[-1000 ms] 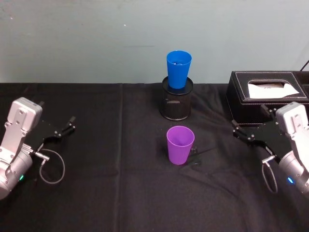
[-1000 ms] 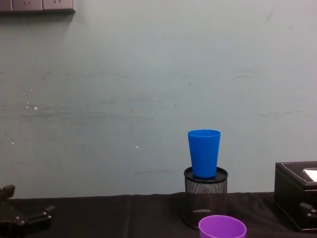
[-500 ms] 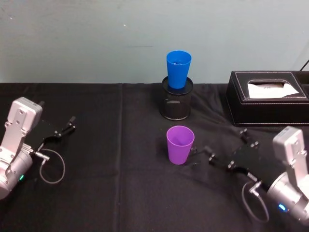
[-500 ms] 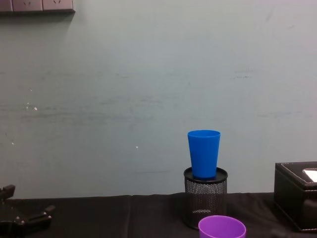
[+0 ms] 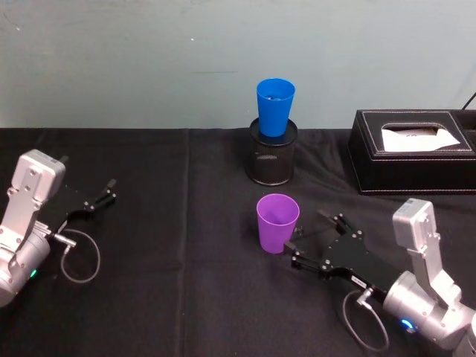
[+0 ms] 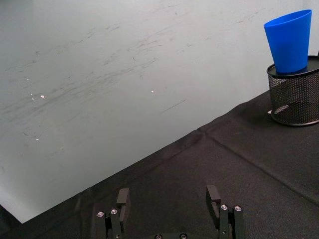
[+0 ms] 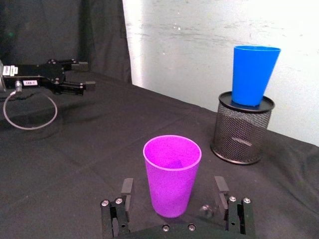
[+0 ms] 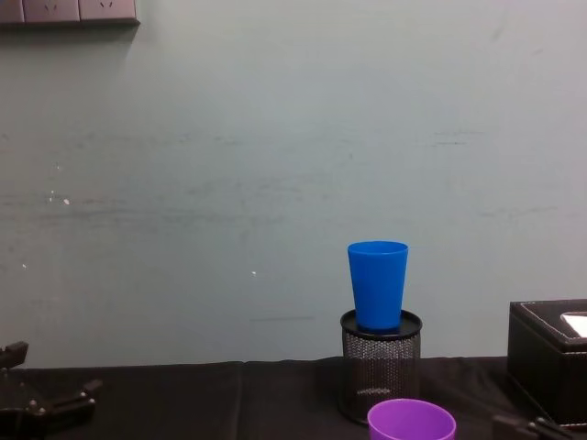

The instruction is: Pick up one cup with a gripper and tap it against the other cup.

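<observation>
My gripper is going to tap the blue cup [image 8: 377, 285], and the cup will stay upright then, because its base rests flat on the mesh holder's wide top [image 8: 381, 326].
The purple cup [image 5: 277, 223] stands upright on the black cloth at the middle of the table. My right gripper [image 5: 312, 239] lies low just to its right, open. In the right wrist view its fingers [image 7: 127, 191] flank the purple cup [image 7: 172, 174] at its lower part, with a gap on each side. The blue cup [image 5: 275, 106] [image 8: 377, 284] sits on top of a black mesh holder [image 5: 271, 160] behind the purple one. My left gripper [image 5: 103, 197] rests open at the far left, nothing between its fingers [image 6: 123, 196].
A black tissue box [image 5: 413, 152] stands at the back right. A grey cable loop [image 5: 78, 256] hangs beside the left arm. Black cloth covers the table, and a pale wall rises behind it.
My right arm has swung from beside the tissue box down and leftward to the purple cup, bringing its open fingers up to it. The cups and left arm have not moved.
</observation>
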`<control>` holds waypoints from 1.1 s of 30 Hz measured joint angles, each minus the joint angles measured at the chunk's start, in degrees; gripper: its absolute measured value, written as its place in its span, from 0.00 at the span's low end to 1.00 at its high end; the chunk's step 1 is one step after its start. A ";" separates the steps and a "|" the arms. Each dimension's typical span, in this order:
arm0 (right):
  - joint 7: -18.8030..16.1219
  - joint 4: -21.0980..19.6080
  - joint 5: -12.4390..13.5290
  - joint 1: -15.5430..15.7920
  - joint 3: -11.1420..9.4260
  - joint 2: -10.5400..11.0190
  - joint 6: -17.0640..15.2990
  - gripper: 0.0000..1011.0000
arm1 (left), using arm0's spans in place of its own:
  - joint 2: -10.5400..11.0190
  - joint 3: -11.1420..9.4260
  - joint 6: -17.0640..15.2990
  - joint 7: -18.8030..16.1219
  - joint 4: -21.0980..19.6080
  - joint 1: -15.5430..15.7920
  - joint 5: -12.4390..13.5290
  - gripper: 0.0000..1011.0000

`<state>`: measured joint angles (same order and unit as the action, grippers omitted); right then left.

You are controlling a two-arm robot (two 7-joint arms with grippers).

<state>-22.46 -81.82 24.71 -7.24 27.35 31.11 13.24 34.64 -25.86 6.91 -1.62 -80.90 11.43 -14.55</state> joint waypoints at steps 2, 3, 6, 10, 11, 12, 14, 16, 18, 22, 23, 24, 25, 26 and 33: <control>-0.83 0.68 0.10 -0.82 0.04 -0.74 -0.58 0.99 | 0.00 0.00 0.00 0.00 0.00 0.00 0.00 0.99; -1.08 0.87 0.11 -1.04 0.05 -0.95 -0.77 0.99 | 0.00 0.00 0.00 0.00 0.00 0.00 0.00 0.99; -1.86 1.71 0.00 -2.04 0.16 -1.89 -1.27 0.99 | 0.00 0.00 0.00 0.00 0.00 0.00 0.00 0.99; -2.40 2.97 -0.77 -3.19 0.35 -3.00 -1.65 0.99 | 0.00 0.00 0.00 0.00 0.00 0.00 0.00 0.99; -2.48 3.28 -0.96 -3.43 0.39 -3.24 -1.67 0.99 | 0.00 0.00 0.00 0.00 0.00 0.00 0.00 0.99; -2.74 3.68 -1.31 -3.80 0.47 -3.64 -1.69 0.99 | 0.00 0.00 0.00 0.00 0.00 0.00 0.00 0.99; -2.90 4.32 -1.86 -4.41 0.54 -4.27 -1.72 0.99 | 0.00 0.00 0.00 0.00 0.00 0.00 0.00 0.99; -3.06 4.82 -2.29 -4.81 0.56 -4.70 -1.72 0.99 | 0.00 0.00 0.00 0.00 0.00 0.00 0.00 0.99; -3.09 5.56 -2.94 -5.39 0.56 -5.34 -1.70 0.99 | 0.00 0.00 0.00 0.00 0.00 0.00 0.00 0.99; -3.08 6.85 -3.92 -6.25 0.43 -6.34 -1.52 0.99 | 0.00 0.00 0.00 0.00 0.00 0.00 0.00 0.99; -3.09 7.07 -4.06 -6.37 0.41 -6.48 -1.46 0.99 | 0.00 0.00 0.00 0.00 0.00 0.00 0.00 0.99; -3.09 7.37 -4.22 -6.53 0.36 -6.71 -1.37 0.99 | 0.00 0.00 0.00 0.00 0.00 0.00 0.00 0.99; -3.16 7.83 -4.50 -6.78 0.31 -7.05 -1.22 0.99 | 0.00 0.00 0.00 0.00 0.00 0.00 0.00 0.99; -3.21 8.08 -4.59 -6.90 0.29 -7.23 -1.14 0.99 | 0.00 0.00 0.00 0.00 0.00 0.00 0.00 0.99; -4.09 10.74 -5.24 -7.99 -0.20 -9.39 0.14 0.99 | 0.00 0.00 0.00 0.00 0.00 0.00 0.00 0.99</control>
<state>-26.55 -71.08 19.47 -15.23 27.15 21.71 13.38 34.65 -25.86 6.91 -1.62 -80.90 11.43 -14.55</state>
